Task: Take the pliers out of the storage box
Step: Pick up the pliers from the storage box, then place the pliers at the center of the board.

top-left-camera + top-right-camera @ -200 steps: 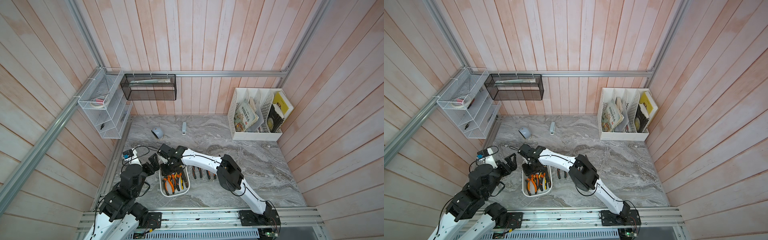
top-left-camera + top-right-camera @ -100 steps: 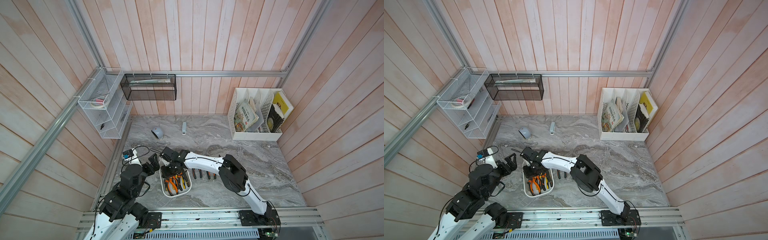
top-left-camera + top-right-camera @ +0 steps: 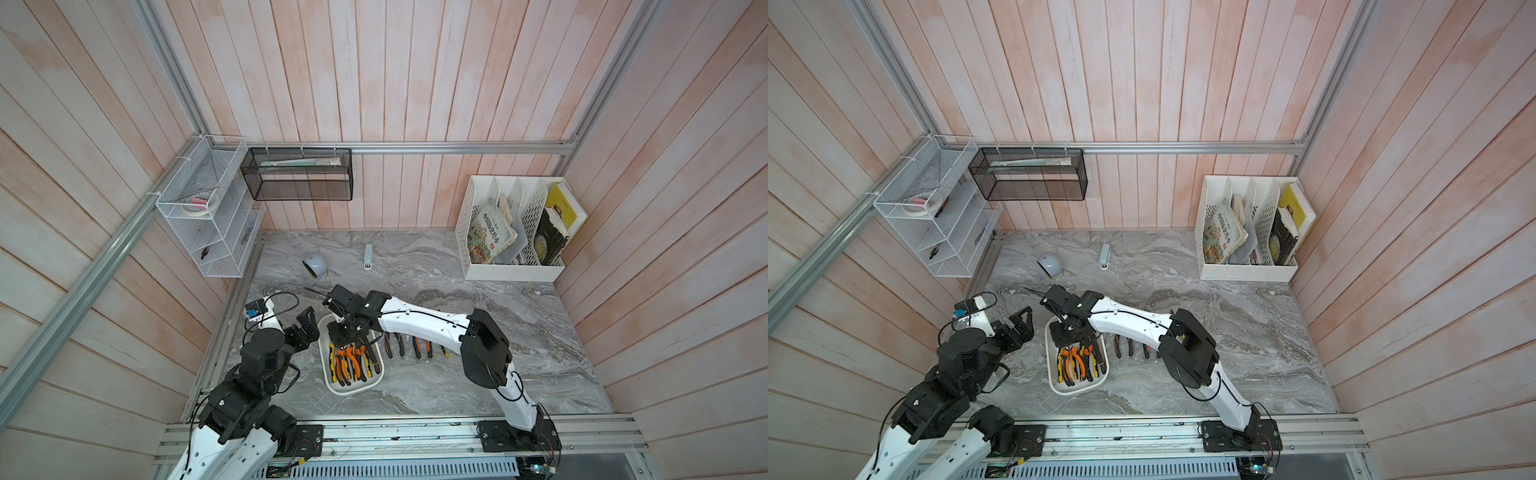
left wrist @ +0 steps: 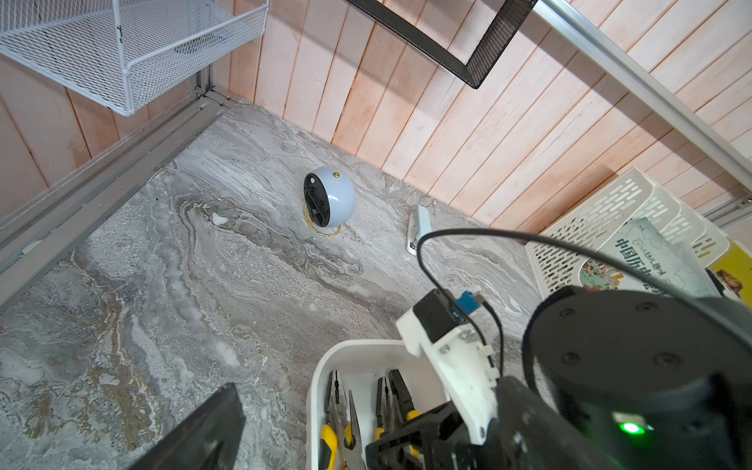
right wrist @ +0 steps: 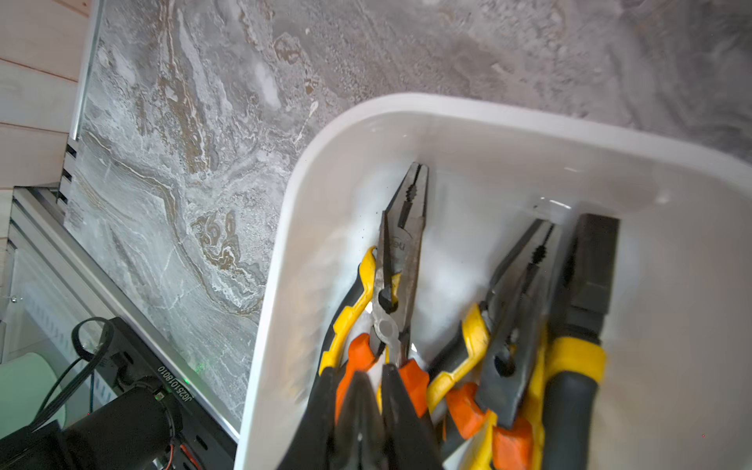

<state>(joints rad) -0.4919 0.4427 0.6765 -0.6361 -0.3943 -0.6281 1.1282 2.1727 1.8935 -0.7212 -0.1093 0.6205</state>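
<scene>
The pliers' metal nose is pinched in my right gripper just above the orange handles [image 5: 359, 357]. I should go on lifting the pliers and carrying them past the row [image 3: 444, 352] until they lie flat.
The storage box [image 3: 353, 392] [image 3: 1075, 390] is a shallow white tray near the table's front left. It holds several pliers [image 3: 351, 365] [image 3: 1077, 361] with orange or yellow handles. My right gripper [image 3: 347, 338] [image 5: 376, 372] reaches down into the box. Its fingers [image 5: 358, 407] are almost together, over the metal nose of an orange-handled long-nosed pliers [image 5: 401, 252], and appear closed on it. More pliers [image 3: 392, 345] [image 3: 1123, 347] lie in a row on the table right of the box, partly under the right arm. My left gripper [image 3: 307, 328] hangs open just left of the box, holding nothing.
A round pale-blue object [image 3: 314, 266] and a small white stapler [image 3: 368, 257] lie farther back. A white file rack [image 3: 511, 266] with books stands back right. A white wire shelf [image 3: 208, 232] and a black mesh basket [image 3: 299, 174] hang on the walls.
My right gripper has risen and its jaws have narrowed over the orange-handled pliers. The left arm has not moved.
</scene>
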